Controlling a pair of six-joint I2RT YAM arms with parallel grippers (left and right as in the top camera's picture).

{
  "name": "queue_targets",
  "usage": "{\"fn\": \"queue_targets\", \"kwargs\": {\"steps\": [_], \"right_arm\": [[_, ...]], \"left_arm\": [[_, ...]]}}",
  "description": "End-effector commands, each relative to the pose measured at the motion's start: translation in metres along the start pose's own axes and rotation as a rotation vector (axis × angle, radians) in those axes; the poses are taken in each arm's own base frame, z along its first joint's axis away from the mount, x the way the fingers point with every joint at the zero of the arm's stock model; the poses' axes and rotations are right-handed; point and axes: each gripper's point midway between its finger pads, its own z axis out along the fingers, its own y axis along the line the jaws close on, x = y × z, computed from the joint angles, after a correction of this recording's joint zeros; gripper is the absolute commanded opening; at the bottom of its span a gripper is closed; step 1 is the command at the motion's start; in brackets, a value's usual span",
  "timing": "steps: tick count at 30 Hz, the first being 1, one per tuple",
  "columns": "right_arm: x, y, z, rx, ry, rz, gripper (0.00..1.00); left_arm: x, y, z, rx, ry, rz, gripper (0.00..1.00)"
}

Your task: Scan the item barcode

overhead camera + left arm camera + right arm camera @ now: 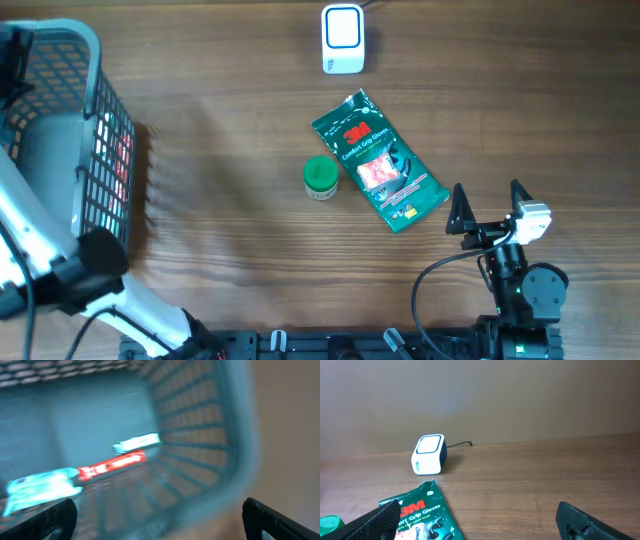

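Note:
I should keep moving my left gripper down toward the small cyan-white packet [136, 443] until the fingers close on its long sides [138, 443], because the small packet lies uncovered next to the red packet.
The white barcode scanner [342, 40] stands at the table's far middle, also in the right wrist view as the scanner [428, 454]. A green 3M gloves pack [378, 162] lies flat on the table, with a small green-lidded tub [320, 177] just left of it. My right gripper [488, 205] is open and empty, low near the pack's right end; the pack [420, 515] shows beside its left finger. My left gripper [160, 527] hangs open and empty over the grey basket [235, 445]; this view is blurred.
The grey mesh basket [95, 130] fills the table's left edge. Inside it lie a red packet [112, 466] and pale cyan-white packets [40, 487]. The left arm [60, 270] crosses the front-left corner. A cable runs back from the scanner.

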Motion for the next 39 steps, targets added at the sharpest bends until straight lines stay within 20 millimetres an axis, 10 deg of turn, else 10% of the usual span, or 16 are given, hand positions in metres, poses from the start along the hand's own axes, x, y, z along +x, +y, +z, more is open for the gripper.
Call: {"fn": "queue_targets", "kwargs": {"steps": [1, 7, 16, 23, 30, 31, 34, 39], "right_arm": [[0.000, -0.001, 0.000, 0.004, -0.003, 0.006, 0.99], [0.000, -0.001, 0.000, 0.004, -0.003, 0.006, 1.00], [0.000, -0.001, 0.000, 0.004, -0.003, 0.006, 1.00], [0.000, -0.001, 0.000, 0.004, -0.003, 0.006, 1.00], [0.000, -0.001, 0.000, 0.004, -0.003, 0.006, 1.00], [0.000, -0.001, 0.000, 0.004, -0.003, 0.006, 1.00], [0.000, -0.001, 0.000, 0.004, -0.003, 0.006, 1.00], [0.000, -0.001, 0.000, 0.004, -0.003, 0.006, 1.00]], "left_arm": [[0.000, 0.022, 0.054, -0.133, 0.082, 0.042, 1.00], [0.018, 0.037, 0.148, -0.164, 0.180, 0.487, 1.00], [0.057, 0.011, 0.225, 0.172, 0.202, 1.098, 1.00], [0.058, 0.008, 0.267, 0.211, 0.123, 1.225, 1.00], [0.094, 0.046, 0.318, 0.153, 0.328, 1.169, 1.00], [0.099, 0.051, 0.322, 0.147, 0.355, 1.173, 0.97], [0.100, 0.053, 0.321, 0.144, 0.361, 1.171, 0.26], [0.104, 0.059, 0.318, 0.134, 0.394, 1.167, 0.08]]}}
